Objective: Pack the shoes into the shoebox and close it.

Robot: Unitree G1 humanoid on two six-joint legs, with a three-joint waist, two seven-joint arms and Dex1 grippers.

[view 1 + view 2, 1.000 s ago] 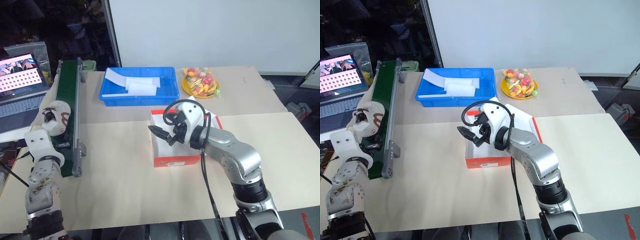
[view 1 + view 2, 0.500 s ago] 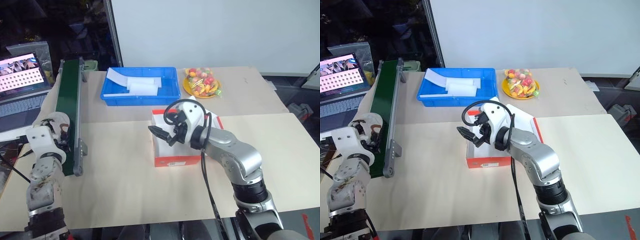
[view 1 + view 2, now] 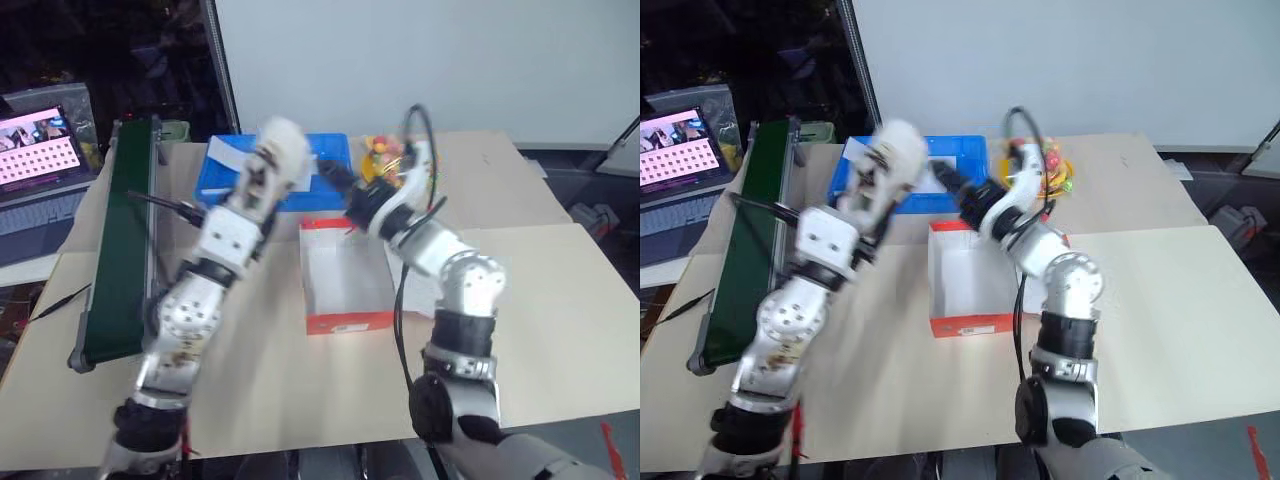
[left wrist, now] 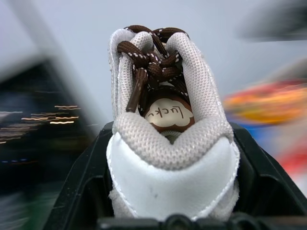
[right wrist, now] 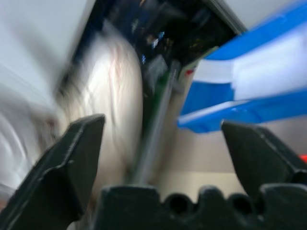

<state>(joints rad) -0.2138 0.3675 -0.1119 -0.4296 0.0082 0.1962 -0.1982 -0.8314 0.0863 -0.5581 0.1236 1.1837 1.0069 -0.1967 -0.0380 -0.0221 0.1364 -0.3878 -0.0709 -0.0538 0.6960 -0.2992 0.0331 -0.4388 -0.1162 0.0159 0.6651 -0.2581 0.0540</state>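
I should take the white sneaker over with my right gripper and lower it into the shoebox, because my left gripper holds the sneaker by its heel with the sneaker's toe raised.
A white sneaker with dark brown laces sits heel-first between my left gripper's black fingers, which are shut on it. From the head, this shoe hangs raised over the blue tray, behind and left of the shoebox. The red-orange shoebox stands open at the table's middle, its white inside showing. My right gripper is above the box's back left corner, open, nothing between its fingers, pointing toward the shoe.
A blue tray holding white pieces lies behind the box. A green conveyor runs along the table's left side, with a laptop beyond it. A yellow plate of toy fruit is at the back.
My left gripper closed on the shoe at the conveyor and swung it up and right toward the box. My right gripper rose from above the box, rolled, and moved toward the tray.
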